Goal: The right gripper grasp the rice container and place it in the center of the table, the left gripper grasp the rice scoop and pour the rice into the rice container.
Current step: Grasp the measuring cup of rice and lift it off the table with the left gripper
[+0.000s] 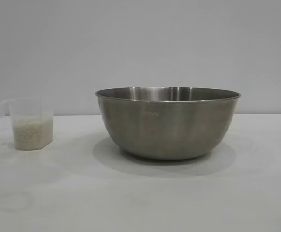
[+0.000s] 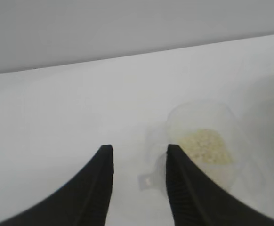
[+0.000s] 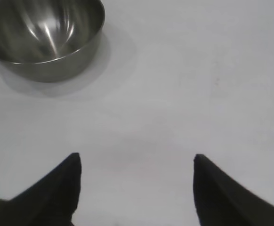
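Observation:
The wide-mouthed rice scoop (image 1: 32, 110) has loose grains (image 1: 32, 135) in it, so the rice will flow out freely when I pour and the scoop will end up empty.
The rice container (image 1: 167, 123), a large steel bowl, stands upright near the middle of the white table (image 1: 140, 203) and looks empty in the right wrist view (image 3: 43, 37). At the table's left stands the rice scoop (image 1: 29, 123), a translucent cup with rice (image 1: 32, 134) filling its lower part. My left gripper (image 2: 140, 148) hovers open above the scoop (image 2: 207, 141). The scoop's handle (image 2: 149, 180) shows in the gap close to one finger, not pinched. My right gripper (image 3: 136, 157) is wide open over bare table, well away from the bowl. Only a tiny dark bit, likely of my left gripper, shows at the left edge in the exterior view.
A plain grey wall (image 1: 140, 43) rises behind the table's far edge. White tabletop stretches between scoop and bowl, and in front of both.

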You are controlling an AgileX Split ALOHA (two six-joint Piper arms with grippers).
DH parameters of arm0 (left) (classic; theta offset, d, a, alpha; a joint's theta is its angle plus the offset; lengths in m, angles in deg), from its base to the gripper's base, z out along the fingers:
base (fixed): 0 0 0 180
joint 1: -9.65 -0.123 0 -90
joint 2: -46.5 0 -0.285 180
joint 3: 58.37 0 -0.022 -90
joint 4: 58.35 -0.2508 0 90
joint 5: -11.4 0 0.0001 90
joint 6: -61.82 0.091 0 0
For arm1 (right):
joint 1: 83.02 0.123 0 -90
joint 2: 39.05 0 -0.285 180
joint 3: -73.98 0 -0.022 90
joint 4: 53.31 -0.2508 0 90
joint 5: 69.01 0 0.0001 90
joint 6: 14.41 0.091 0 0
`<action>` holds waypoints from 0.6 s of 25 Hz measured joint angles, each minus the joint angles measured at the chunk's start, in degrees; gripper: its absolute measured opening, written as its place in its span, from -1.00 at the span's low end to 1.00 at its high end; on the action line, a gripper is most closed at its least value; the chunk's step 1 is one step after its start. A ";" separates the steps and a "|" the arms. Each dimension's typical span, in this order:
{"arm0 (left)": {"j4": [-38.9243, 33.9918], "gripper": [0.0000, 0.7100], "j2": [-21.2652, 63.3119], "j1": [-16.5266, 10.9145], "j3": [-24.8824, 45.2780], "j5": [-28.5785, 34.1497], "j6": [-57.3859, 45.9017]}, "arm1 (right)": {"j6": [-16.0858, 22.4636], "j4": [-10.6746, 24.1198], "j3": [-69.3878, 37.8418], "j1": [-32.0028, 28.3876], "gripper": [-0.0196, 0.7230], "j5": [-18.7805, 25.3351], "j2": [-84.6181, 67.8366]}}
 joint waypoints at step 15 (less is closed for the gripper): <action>0.00 -0.37 -7.05 0.00 -8.32 -0.47 -0.13 | 0.00 0.00 0.00 0.00 0.19 0.00 0.00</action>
